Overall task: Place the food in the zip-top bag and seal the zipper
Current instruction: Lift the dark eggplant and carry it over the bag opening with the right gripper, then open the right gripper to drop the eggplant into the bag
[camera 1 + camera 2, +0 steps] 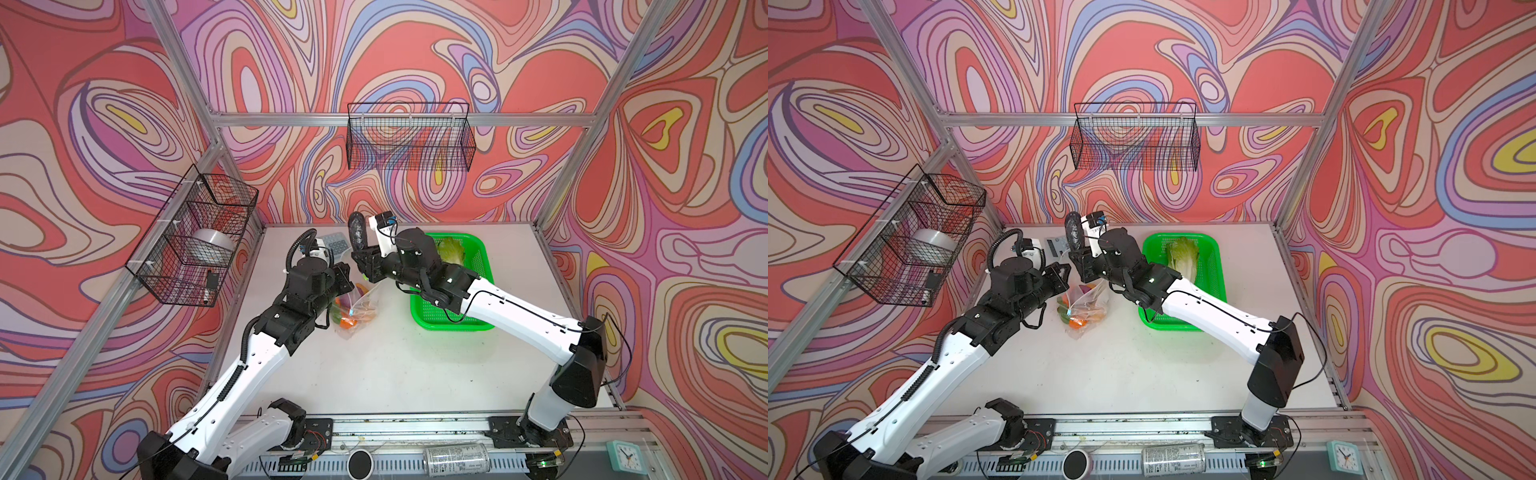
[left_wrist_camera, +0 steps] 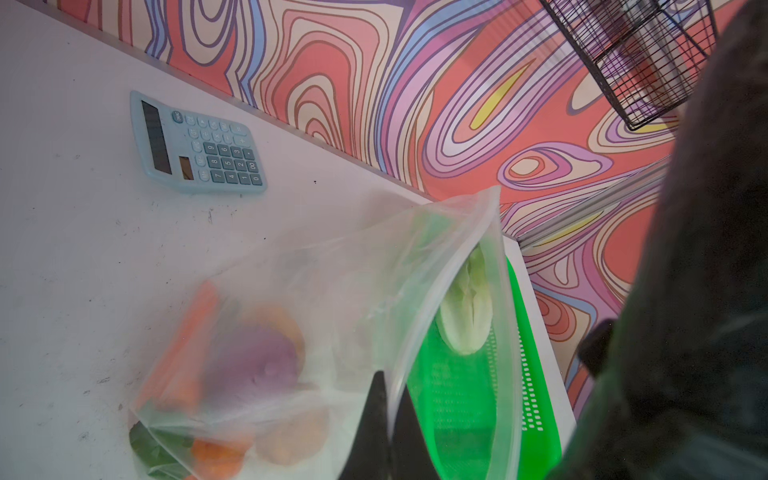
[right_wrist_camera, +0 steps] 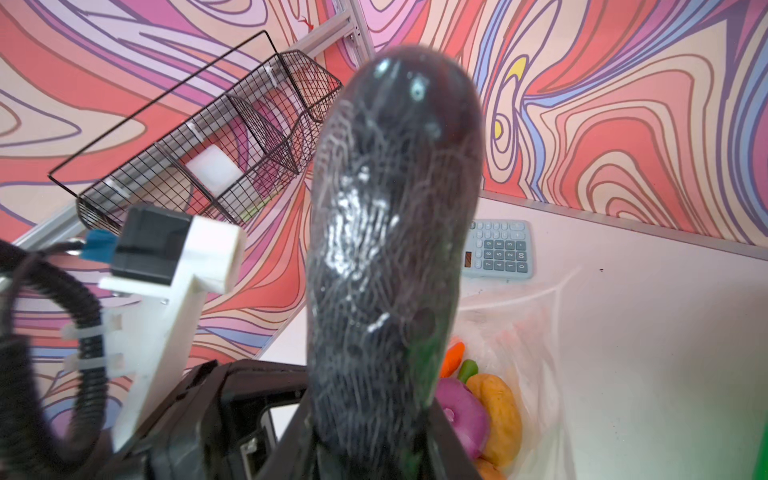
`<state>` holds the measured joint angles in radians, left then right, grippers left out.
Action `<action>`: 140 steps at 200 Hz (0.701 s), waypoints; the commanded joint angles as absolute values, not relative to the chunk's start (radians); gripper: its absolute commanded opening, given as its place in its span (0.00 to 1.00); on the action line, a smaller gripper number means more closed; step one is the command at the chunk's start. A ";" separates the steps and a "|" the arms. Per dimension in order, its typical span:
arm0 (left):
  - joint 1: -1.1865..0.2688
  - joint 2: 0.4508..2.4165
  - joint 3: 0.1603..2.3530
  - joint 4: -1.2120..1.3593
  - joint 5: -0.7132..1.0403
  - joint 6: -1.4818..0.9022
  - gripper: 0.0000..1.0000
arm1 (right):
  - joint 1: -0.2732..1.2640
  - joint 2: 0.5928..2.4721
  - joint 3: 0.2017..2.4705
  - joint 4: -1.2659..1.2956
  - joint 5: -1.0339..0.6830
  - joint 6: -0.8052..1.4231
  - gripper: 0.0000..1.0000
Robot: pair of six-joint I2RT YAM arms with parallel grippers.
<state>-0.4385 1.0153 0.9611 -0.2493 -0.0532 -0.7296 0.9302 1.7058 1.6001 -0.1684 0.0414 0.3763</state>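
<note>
My left gripper is holding the bag's rim, and the dark eggplant (image 1: 357, 231) is upright above the bag's opening (image 1: 365, 289). My right gripper should go on lowering the eggplant and let go inside the bag.
My left gripper (image 2: 388, 386) is shut on the rim of the clear zip-top bag (image 2: 332, 291) and holds its mouth up off the table; in both top views the bag (image 1: 357, 309) lies between my arms. Inside it lie a purple onion (image 2: 253, 365), a carrot (image 2: 187, 353), a potato (image 3: 498, 411) and other food. My right gripper (image 3: 370, 436) is shut on a dark eggplant (image 3: 390, 228), held upright just above the bag's mouth (image 1: 356, 232). The napa cabbage (image 1: 1183, 257) lies in the green basket (image 1: 1208, 249). I cannot make out the zipper's slider.
A light-blue calculator (image 2: 195, 145) lies on the table behind the bag, near the back wall. Black wire baskets hang on the left wall (image 1: 195, 237) and the back wall (image 1: 409, 137). A can (image 1: 455, 459) and a small clock (image 1: 625, 457) lie by the front rail.
</note>
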 commanded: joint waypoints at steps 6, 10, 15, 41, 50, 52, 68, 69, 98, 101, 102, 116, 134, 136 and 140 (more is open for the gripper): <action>-0.434 1.013 0.988 -0.231 -0.070 -0.728 0.00 | 0.955 1.739 1.510 -0.056 0.147 0.360 0.24; -0.434 1.015 0.988 -0.232 -0.071 -0.727 0.00 | 0.955 1.741 1.496 -0.038 0.150 0.364 0.24; -0.434 1.017 0.989 -0.233 -0.068 -0.728 0.00 | 0.954 1.742 1.482 -0.025 0.150 0.365 0.24; -0.434 1.018 0.991 -0.240 -0.059 -0.733 0.00 | 0.955 1.751 1.444 -0.009 0.163 0.348 0.25; -0.435 1.016 0.991 -0.244 -0.064 -0.733 0.00 | 0.955 1.757 1.445 -0.031 0.173 0.351 0.25; -0.435 1.014 0.991 -0.246 -0.065 -0.733 0.00 | 0.954 1.758 1.445 -0.037 0.174 0.351 0.25; -0.434 1.009 0.988 -0.246 -0.075 -0.733 0.00 | 0.955 1.756 1.437 -0.061 0.163 0.363 0.27; -0.434 1.008 0.988 -0.247 -0.075 -0.733 0.00 | 0.955 1.756 1.436 -0.062 0.161 0.364 0.27; -0.435 1.009 0.984 -0.235 -0.072 -0.739 0.00 | 0.955 1.749 1.425 -0.090 0.147 0.388 0.30; -0.434 1.011 0.985 -0.235 -0.071 -0.739 0.00 | 0.955 1.747 1.424 -0.092 0.147 0.388 0.30; -0.434 1.011 0.985 -0.235 -0.070 -0.739 0.00 | 0.955 1.746 1.423 -0.092 0.148 0.388 0.30; -0.434 1.016 0.988 -0.233 -0.064 -0.739 0.00 | 0.955 1.746 1.422 -0.096 0.159 0.393 0.34; -0.434 1.020 0.995 -0.235 -0.058 -0.736 0.00 | 0.955 1.751 1.441 -0.118 0.166 0.390 0.44; -0.434 1.019 0.995 -0.236 -0.057 -0.736 0.00 | 0.954 1.752 1.442 -0.121 0.167 0.391 0.46; -0.434 1.019 0.996 -0.236 -0.057 -0.737 0.00 | 0.954 1.751 1.444 -0.124 0.168 0.389 0.49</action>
